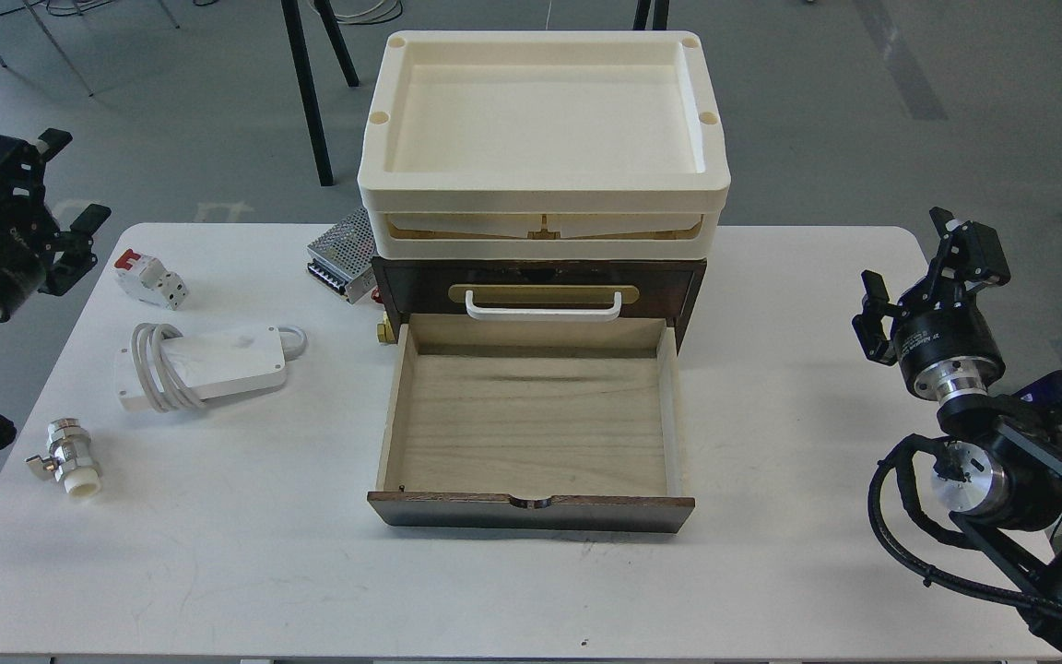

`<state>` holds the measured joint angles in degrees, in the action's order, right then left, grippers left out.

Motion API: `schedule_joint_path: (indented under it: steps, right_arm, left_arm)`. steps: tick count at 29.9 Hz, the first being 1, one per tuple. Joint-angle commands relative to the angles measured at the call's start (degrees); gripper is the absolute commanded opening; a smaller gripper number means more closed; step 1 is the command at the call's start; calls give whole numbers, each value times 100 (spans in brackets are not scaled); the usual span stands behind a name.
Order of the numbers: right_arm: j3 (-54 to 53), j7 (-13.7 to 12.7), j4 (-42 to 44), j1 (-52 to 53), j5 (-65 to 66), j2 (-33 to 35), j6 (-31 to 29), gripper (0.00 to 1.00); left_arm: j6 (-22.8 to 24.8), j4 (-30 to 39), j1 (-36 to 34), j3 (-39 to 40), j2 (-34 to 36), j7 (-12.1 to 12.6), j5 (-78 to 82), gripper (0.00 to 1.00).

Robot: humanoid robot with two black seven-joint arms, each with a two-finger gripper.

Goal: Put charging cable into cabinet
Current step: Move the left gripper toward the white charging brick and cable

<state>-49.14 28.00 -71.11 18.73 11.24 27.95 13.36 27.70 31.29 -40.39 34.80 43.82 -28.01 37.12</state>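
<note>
The cord (159, 369) is wrapped closely around the adapter, so I expect the charging cable (230, 363) to stay together in a bundle when I pick it up by its coiled end.
The charging cable (208, 367), a flat white adapter with its cord coiled around the left end, lies on the white table left of the cabinet. The cabinet (540, 277) is a dark brown chest with a cream tray top; its light wood lower drawer (533, 424) is pulled fully out and holds nothing. The upper drawer with the white handle (543, 306) is closed. My left gripper (59, 183) is open and empty, held above the table's far left corner. My right gripper (909, 263) is open and empty near the table's right edge.
A white-and-red circuit breaker (151, 278) lies behind the cable. A perforated metal power-supply box (345, 251) sits against the cabinet's left rear. A metal valve fitting (68, 459) lies near the left edge. Chair legs stand on the floor behind the table.
</note>
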Motion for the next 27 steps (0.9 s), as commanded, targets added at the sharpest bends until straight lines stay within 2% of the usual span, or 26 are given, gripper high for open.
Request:
schedule_joint_path:
  steps: [1,5,9,11,14,19,27]
  right_arm:
    - [1,0,0,-1,1,0,0,99]
    - [1,0,-8,-1,1,0,0,99]
    - [1,0,-8,-1,1,0,0,99]
    - [1,0,-8,-1,1,0,0,99]
    - [1,0,-8,-1,1,0,0,99]
    - [1,0,-8,-1,1,0,-9,99]
    - [1,0,-8,-1,1,0,-9,99]
  left_arm:
    - [-255,0,-241,-35,424,1,1136,100]
    - [-335,79,-390,-96,820,1,2410,100]
    - [-580,131,-540,-123,891,1,4071,100]
    - [-922,166,-531,-131,883,1,4784,100]
    - [-1695,272,-478,-158,847,1,5567,100]
    - [-2584,299,-584,-903,874,1,5903,100]
    - [-2699,404,-777,-2020,795,1,5929,100]
